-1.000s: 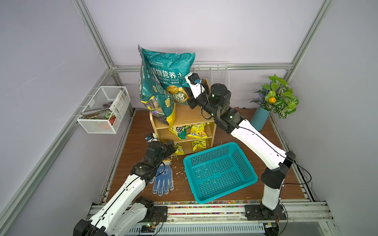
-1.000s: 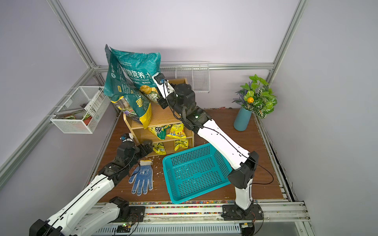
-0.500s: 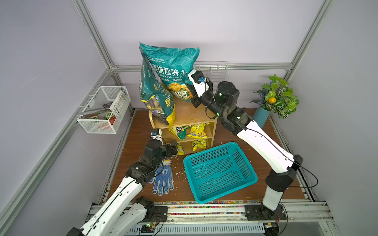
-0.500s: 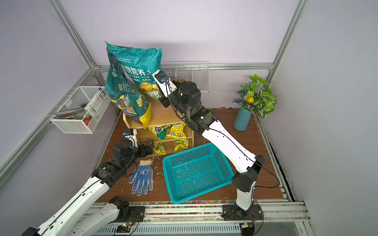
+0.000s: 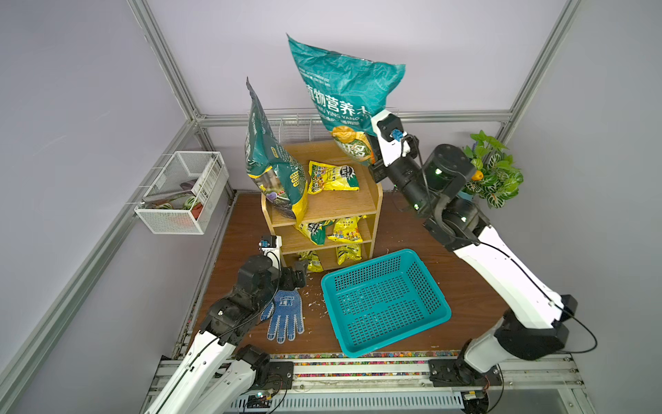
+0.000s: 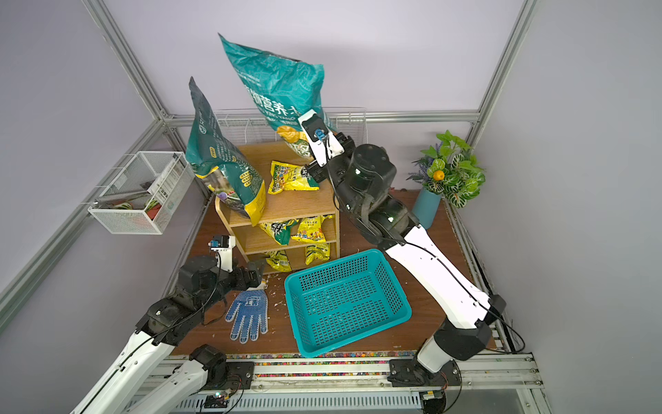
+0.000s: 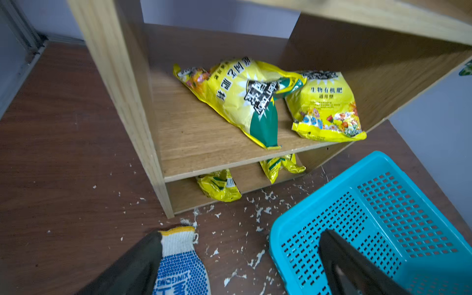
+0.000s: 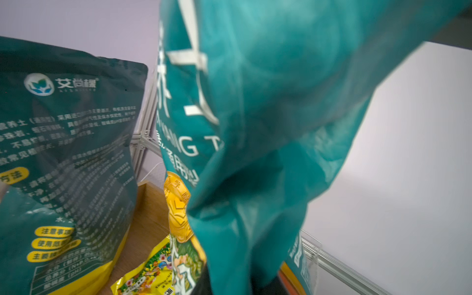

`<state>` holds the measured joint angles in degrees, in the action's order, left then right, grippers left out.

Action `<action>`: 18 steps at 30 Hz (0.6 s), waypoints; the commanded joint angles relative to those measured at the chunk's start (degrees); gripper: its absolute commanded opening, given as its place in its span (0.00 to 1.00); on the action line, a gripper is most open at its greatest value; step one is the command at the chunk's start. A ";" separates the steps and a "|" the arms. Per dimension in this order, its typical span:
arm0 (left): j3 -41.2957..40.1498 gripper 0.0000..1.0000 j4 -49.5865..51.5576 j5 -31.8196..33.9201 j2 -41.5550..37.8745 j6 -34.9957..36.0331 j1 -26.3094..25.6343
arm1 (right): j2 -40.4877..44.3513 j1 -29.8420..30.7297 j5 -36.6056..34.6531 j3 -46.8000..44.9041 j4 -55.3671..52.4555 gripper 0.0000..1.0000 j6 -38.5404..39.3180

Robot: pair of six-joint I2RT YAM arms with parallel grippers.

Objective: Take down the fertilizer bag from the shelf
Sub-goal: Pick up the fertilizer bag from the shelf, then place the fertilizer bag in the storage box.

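Note:
The fertilizer bag hangs free (image 5: 339,86) of the darker bag, so the robot's right gripper should keep carrying the fertilizer bag to the empty basket (image 5: 386,307) until it rests inside.
The fertilizer bag (image 5: 344,93), large and teal with white lettering, hangs tilted in the air above the back right of the light-oak shelf (image 5: 333,206). My right gripper (image 5: 372,163) is shut on the bag's lower edge; in the right wrist view the bag (image 8: 255,127) fills the middle of the frame and hides the jaws. A second, darker teal bag (image 5: 268,165) stands upright on the shelf top's left side, with a yellow packet (image 5: 331,177) beside it. My left gripper (image 5: 300,274) is open and empty, well above the floor before the shelf.
A teal plastic basket (image 5: 394,342) sits on the floor right of the left gripper. A blue-dotted glove (image 5: 284,319) lies beneath the left wrist. Several yellow packets (image 7: 245,102) fill the lower tiers. A wire rack (image 5: 179,193) hangs on the left wall; a potted plant (image 5: 490,172) stands at the back right.
The right gripper has carried the teal bag up and to the right, away from the darker bag, uncovering the yellow packet on top. The left arm has drawn back slightly.

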<state>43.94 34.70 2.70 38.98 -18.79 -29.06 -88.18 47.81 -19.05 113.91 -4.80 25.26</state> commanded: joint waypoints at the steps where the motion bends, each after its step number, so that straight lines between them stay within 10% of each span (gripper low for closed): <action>1: 0.18 0.99 3.06 -6.24 0.03 -0.15 -0.21 | 8.21 0.00 -6.91 -2.13 14.90 0.00 2.71; 8: -0.61 0.95 -1.02 -17.20 3.17 -1.17 -1.52 | 17.17 0.68 -22.22 -13.83 7.69 0.00 -0.40; 18: -2.74 0.93 -11.41 -14.39 8.43 -3.38 -10.48 | 29.78 0.70 -32.73 -32.13 -9.46 0.00 -19.52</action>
<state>42.85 28.77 -11.84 46.26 -20.58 -38.06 -62.06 48.14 -49.15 82.26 -16.16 15.27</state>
